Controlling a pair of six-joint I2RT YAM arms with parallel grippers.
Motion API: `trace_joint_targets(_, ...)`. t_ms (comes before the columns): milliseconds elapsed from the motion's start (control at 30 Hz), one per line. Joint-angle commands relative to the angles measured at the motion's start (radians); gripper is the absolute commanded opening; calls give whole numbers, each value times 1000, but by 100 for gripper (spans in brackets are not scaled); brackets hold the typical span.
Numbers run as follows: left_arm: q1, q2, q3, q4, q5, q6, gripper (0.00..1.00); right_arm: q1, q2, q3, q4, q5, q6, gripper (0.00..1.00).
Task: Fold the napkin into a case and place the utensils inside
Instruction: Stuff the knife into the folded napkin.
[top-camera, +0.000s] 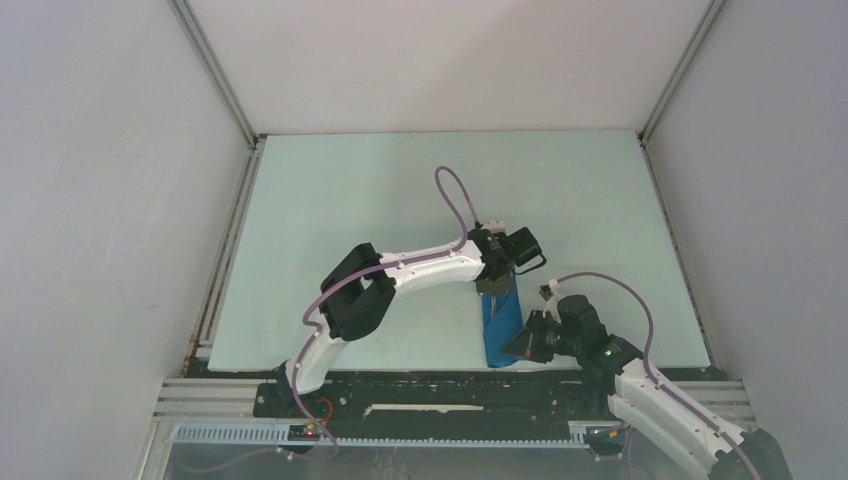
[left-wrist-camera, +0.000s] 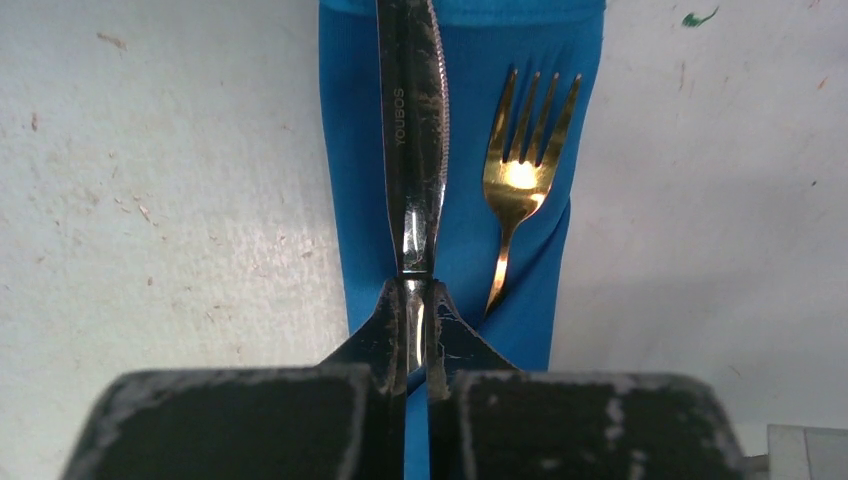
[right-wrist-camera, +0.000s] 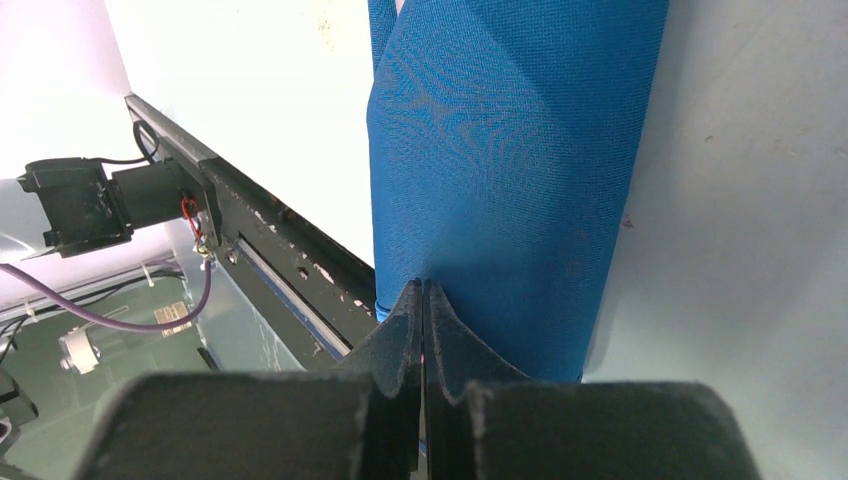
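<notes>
My left gripper should keep pushing until the knife's handle is inside, and then let go, because the knife (left-wrist-camera: 414, 150) is beside the fork and the knife's handle is going into the cloth fold (left-wrist-camera: 515, 315).
The napkin lies folded as a narrow blue case (top-camera: 499, 335) near the table's front edge, between the two arms. My left gripper (left-wrist-camera: 417, 300) is shut on the handle end of a dark knife (left-wrist-camera: 413, 150), which lies lengthwise over the case (left-wrist-camera: 355, 200). A gold fork (left-wrist-camera: 520, 175) lies beside the knife, tines out, its handle tucked under a cloth fold. In the top view the left gripper (top-camera: 496, 289) is at the case's far end. My right gripper (right-wrist-camera: 422, 292) is shut at the case's near end (right-wrist-camera: 510, 150), seemingly pinching cloth; it also shows in the top view (top-camera: 522, 345).
The pale table (top-camera: 400, 190) is walled at the back and on both sides. The black metal rail (right-wrist-camera: 270, 265) of the front edge runs right beside the case's near end. Both arm bases sit below that rail.
</notes>
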Motion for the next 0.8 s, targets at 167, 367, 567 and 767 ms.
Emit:
trace_joint_targets(167, -45, -79, -23, 30, 44, -52, 0, 7, 6, -18, 18, 9, 2, 0)
trace_joint_targets(367, -53, -79, -41, 22, 53, -76, 0, 8, 6, -19, 20, 10, -1, 0)
trace_joint_targets(567, -61, -83, -51, -2, 43, -93, 0, 10, 7, -18, 21, 7, -2, 0)
trace_joint_targets(767, -57, -65, -55, 5, 72, -94, 0, 9, 6, -20, 18, 7, -1, 0)
